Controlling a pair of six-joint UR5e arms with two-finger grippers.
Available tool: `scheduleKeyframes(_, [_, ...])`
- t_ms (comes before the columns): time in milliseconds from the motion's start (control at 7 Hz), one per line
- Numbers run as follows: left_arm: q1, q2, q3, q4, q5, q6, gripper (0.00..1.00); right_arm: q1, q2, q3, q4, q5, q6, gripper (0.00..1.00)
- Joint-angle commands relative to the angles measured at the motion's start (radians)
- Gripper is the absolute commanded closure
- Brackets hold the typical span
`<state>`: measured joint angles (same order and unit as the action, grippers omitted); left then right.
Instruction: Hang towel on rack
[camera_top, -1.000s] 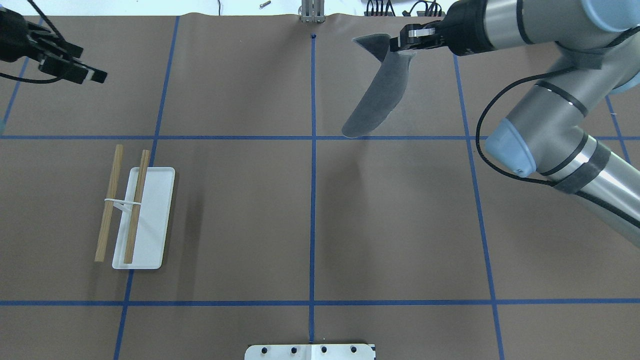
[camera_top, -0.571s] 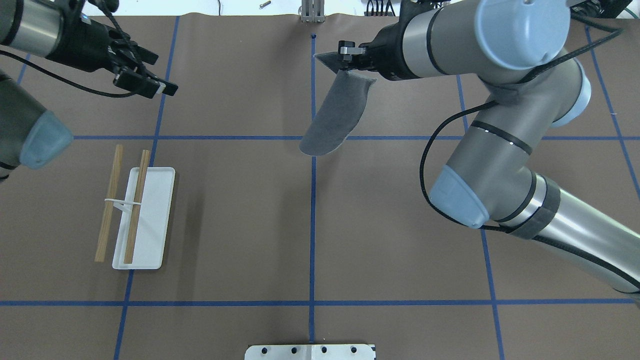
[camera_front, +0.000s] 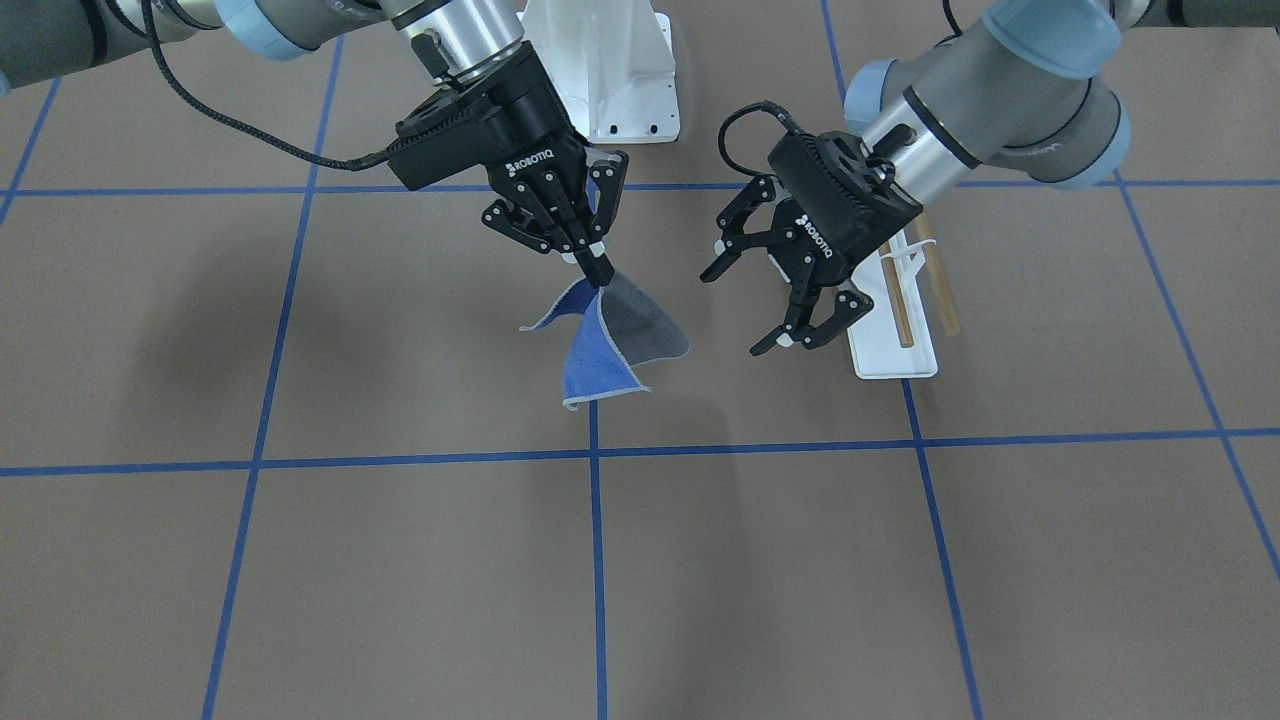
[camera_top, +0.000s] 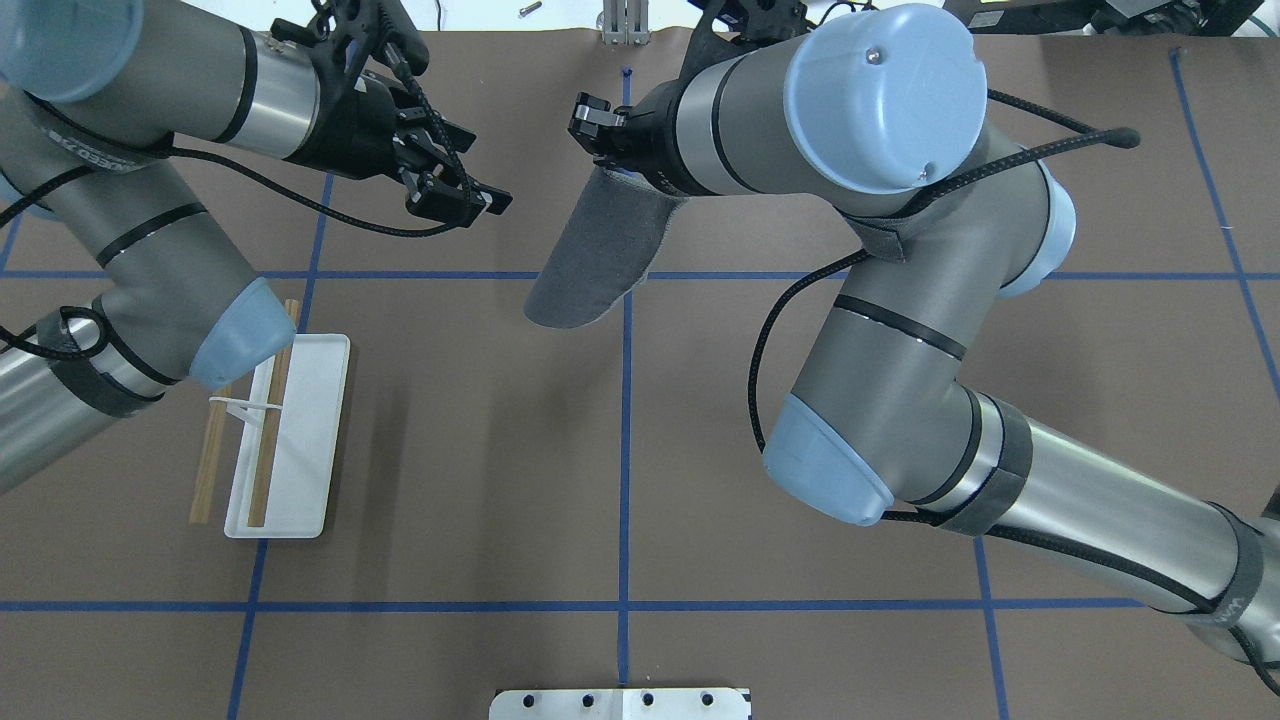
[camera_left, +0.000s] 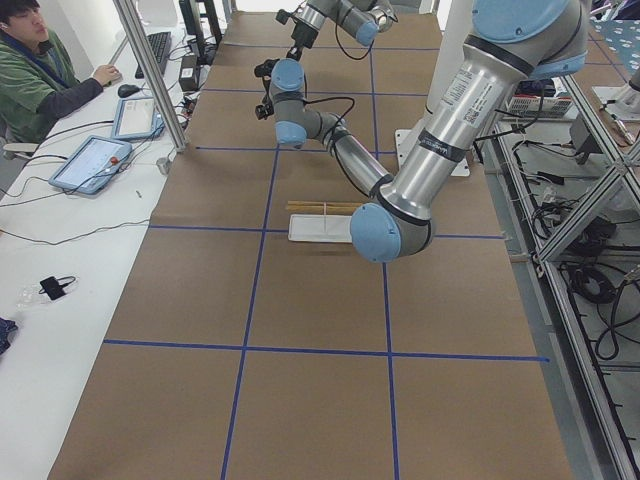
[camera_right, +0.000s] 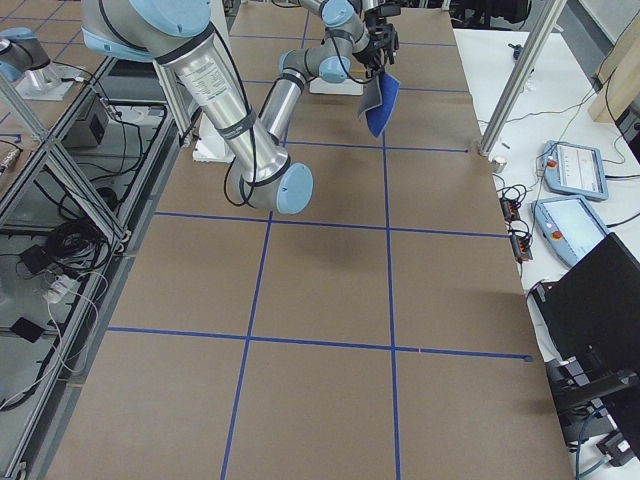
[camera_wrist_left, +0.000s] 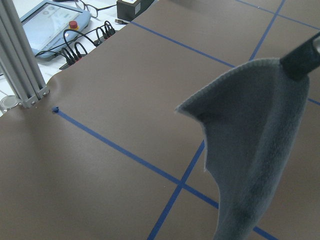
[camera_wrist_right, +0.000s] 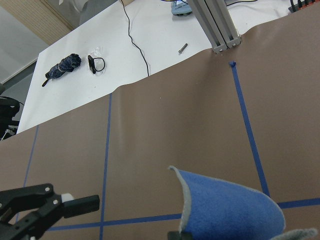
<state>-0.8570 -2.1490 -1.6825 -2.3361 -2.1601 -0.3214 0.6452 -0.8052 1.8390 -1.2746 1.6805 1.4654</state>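
Note:
The towel (camera_front: 609, 340) will stay curved with edges poking out when I hang it over the bars, because a side corner (camera_front: 535, 323) sticks out below the pinch.
The towel (camera_front: 610, 340) hangs above the table from my right gripper (camera_front: 597, 272), which is shut on its top corner. Its blue face and pale stitched edge show in the front view. Its grey face shows in the overhead view (camera_top: 597, 250) and the left wrist view (camera_wrist_left: 250, 150). My left gripper (camera_front: 735, 312) is open and empty, a short way from the towel on the rack's side, and also shows in the overhead view (camera_top: 482, 168). The rack (camera_top: 270, 440) has two wooden bars on a white base and stands bare on the robot's left.
Blue tape lines grid the brown table cover (camera_top: 450, 450). A white mounting plate (camera_top: 620, 703) sits at the near edge. An aluminium post (camera_top: 622, 25) stands at the far edge. An operator (camera_left: 35, 60) sits at a side desk with tablets.
My right gripper has carried the towel leftward past the centre line. My left gripper has moved rightward toward the towel and stayed open.

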Motion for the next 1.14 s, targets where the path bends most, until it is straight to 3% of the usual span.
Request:
scheduleKeyframes(0, [0.036,-0.009,0.018,-0.081,0.002,-0.023,0.17,-0.002,0.009,-0.001,0.000,-0.001,0.007,1.00])
scheduleKeyframes(571, [0.093,-0.009,0.017,-0.178,0.002,-0.092,0.21,-0.002,0.011,-0.001,0.000,-0.001,0.007,1.00])
scheduleKeyframes(1000, [0.098,-0.009,0.015,-0.200,0.002,-0.116,0.39,-0.013,0.014,-0.001,-0.002,-0.002,0.007,1.00])
